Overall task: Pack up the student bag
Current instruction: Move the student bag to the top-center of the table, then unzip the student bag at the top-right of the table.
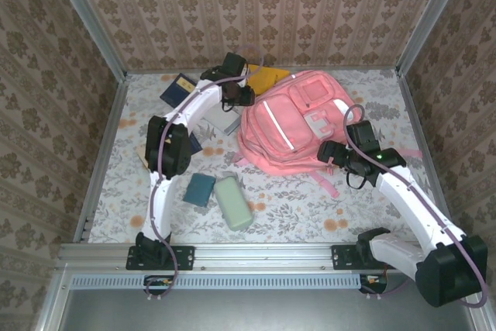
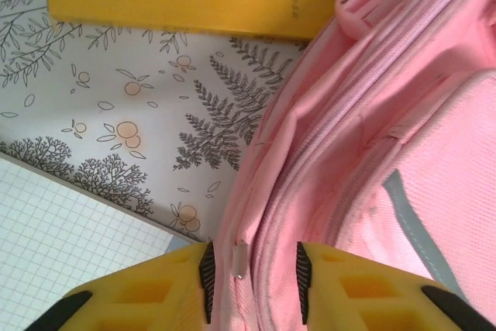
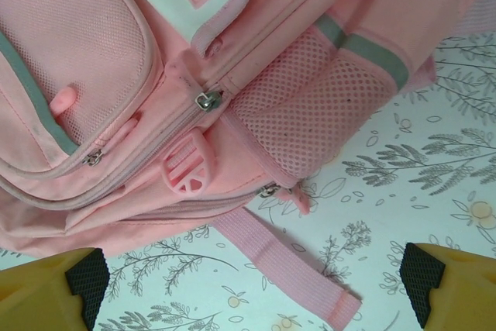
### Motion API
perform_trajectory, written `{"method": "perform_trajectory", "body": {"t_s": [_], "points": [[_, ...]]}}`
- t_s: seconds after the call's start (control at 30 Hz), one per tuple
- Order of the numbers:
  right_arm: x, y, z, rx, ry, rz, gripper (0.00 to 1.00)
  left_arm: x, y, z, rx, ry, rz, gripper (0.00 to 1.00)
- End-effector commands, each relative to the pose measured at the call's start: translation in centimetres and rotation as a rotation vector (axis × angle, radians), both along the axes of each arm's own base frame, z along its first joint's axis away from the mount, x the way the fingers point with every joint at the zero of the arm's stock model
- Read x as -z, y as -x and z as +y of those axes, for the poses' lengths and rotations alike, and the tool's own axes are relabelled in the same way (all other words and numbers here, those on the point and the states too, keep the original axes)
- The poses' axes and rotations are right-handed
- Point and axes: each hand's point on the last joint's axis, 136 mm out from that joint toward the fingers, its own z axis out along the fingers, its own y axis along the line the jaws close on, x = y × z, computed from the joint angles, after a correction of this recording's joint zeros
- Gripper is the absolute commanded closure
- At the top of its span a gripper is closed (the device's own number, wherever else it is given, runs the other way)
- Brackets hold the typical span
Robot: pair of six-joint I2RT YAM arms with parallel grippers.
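Note:
The student bag (image 1: 298, 123) lies at a slant to the table's front edge. My right gripper should grip the fabric (image 3: 422, 13) next to the mesh side pocket and turn the bag straighter.
The student bag (image 1: 291, 125) is a large pink backpack lying front-up at the back right of the table. My left gripper (image 1: 239, 97) hovers at its upper left edge. In the left wrist view its jaws (image 2: 254, 281) stand partly apart astride the bag's (image 2: 372, 114) zipper seam. A small pale zipper pull (image 2: 240, 260) lies between the pads, touching neither. My right gripper (image 1: 329, 153) is wide open at the bag's lower right side. Its fingers (image 3: 252, 288) frame bare tablecloth and a loose pink strap (image 3: 287, 269), just below the bag's (image 3: 101, 60) mesh side pocket.
A yellow book (image 1: 267, 77) lies behind the bag, a dark blue book (image 1: 178, 88) at back left, and a grid notebook (image 1: 221, 120) beside the left gripper. A teal pouch (image 1: 201, 189) and a pale green case (image 1: 233, 201) sit near the front. Metal-framed walls enclose the table.

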Motion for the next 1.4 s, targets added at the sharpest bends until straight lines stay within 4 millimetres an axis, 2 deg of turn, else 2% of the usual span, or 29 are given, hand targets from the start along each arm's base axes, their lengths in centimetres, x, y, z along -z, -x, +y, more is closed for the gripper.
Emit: {"method": "perform_trajectory", "body": {"t_s": [0.0, 0.07, 0.17, 0.27, 0.4, 0.57, 0.7, 0.9, 0.97, 1.1, 1.17, 1.37], "points": [[0.7, -0.5, 0.4, -0.021, -0.009, 0.000, 0.00, -3.4, 2.2, -1.0, 0.045, 0.016, -0.036, 0.55], [1.5, -0.6, 0.5, -0.026, -0.008, 0.012, 0.01, -4.0, 3.9, -1.1, 0.042, 0.024, -0.046, 0.48], [2.7, -0.6, -0.1, 0.011, -0.006, 0.041, 0.04, -4.7, 6.7, -1.1, 0.024, 0.042, -0.061, 0.46], [4.0, -0.7, -0.9, 0.078, -0.052, 0.075, 0.10, -4.5, 9.9, -1.6, 0.027, 0.057, -0.063, 0.43], [4.1, -2.4, -2.1, 0.168, -0.195, 0.025, 0.19, -4.1, 14.3, -2.1, 0.038, 0.019, -0.088, 0.39], [5.1, -4.6, -4.2, 0.280, -0.352, 0.001, 0.25, -3.3, 18.6, -4.2, 0.063, 0.050, -0.093, 0.39], [5.7, -6.9, -4.6, 0.299, -0.498, -0.009, 0.32, -2.7, 21.1, -6.5, 0.098, 0.080, -0.107, 0.39], [8.4, -7.4, -5.1, 0.337, -0.521, 0.071, 0.34, -2.0, 24.2, -9.9, 0.178, 0.090, -0.122, 0.39], [9.0, -7.1, -5.0, 0.333, -0.521, 0.086, 0.43, -1.9, 25.1, -10.6, 0.202, 0.087, -0.119, 0.39], [8.7, -6.8, -4.2, 0.324, -0.569, 0.069, 0.86, -1.5, 26.7, -11.4, 0.246, 0.060, -0.131, 0.39], [8.0, -6.6, -3.6, 0.324, -0.596, 0.056, 0.99, -1.3, 26.9, -11.4, 0.248, 0.058, -0.124, 0.41], [4.0, -5.8, -1.1, 0.346, -0.673, -0.013, 1.00, -1.3, 27.5, -11.6, 0.260, 0.100, -0.105, 0.54]]}}
